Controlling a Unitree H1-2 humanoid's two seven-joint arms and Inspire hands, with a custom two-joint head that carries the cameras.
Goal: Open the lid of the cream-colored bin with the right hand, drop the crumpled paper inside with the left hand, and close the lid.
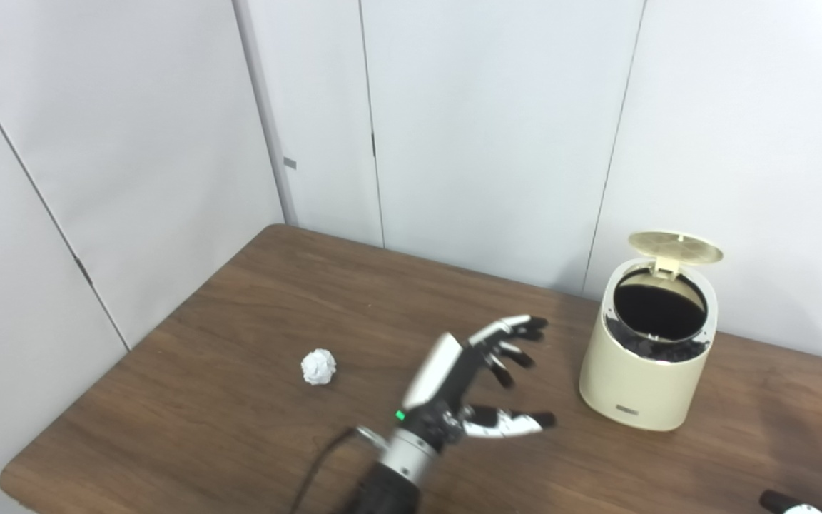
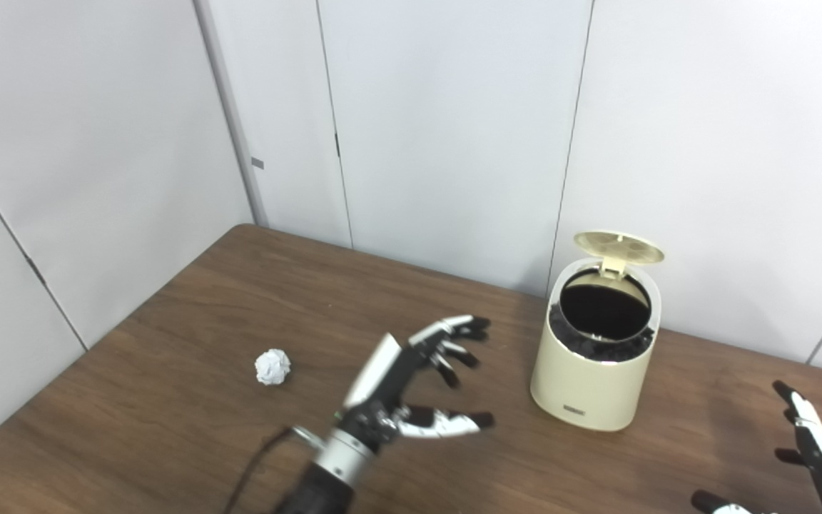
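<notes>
The lid (image 1: 676,247) will swing forward and down over the bin's opening when I push it, since a hinge (image 1: 666,269) keeps it on the bin's back rim.
The cream-colored bin (image 1: 643,378) stands on the right part of the brown table (image 1: 240,300). Its round lid (image 1: 675,247) is tipped up at the back, and the dark inside shows. The white crumpled paper ball (image 1: 318,367) lies on the table to the left. My left hand (image 1: 479,375) is open and empty, between the paper and the bin, fingers spread toward the bin. My right hand (image 2: 807,446) is open and empty at the lower right, to the right of the bin and apart from it.
White wall panels (image 1: 489,128) stand close behind the table and along its left side. A black cable (image 1: 315,464) runs from my left wrist toward the table's front edge.
</notes>
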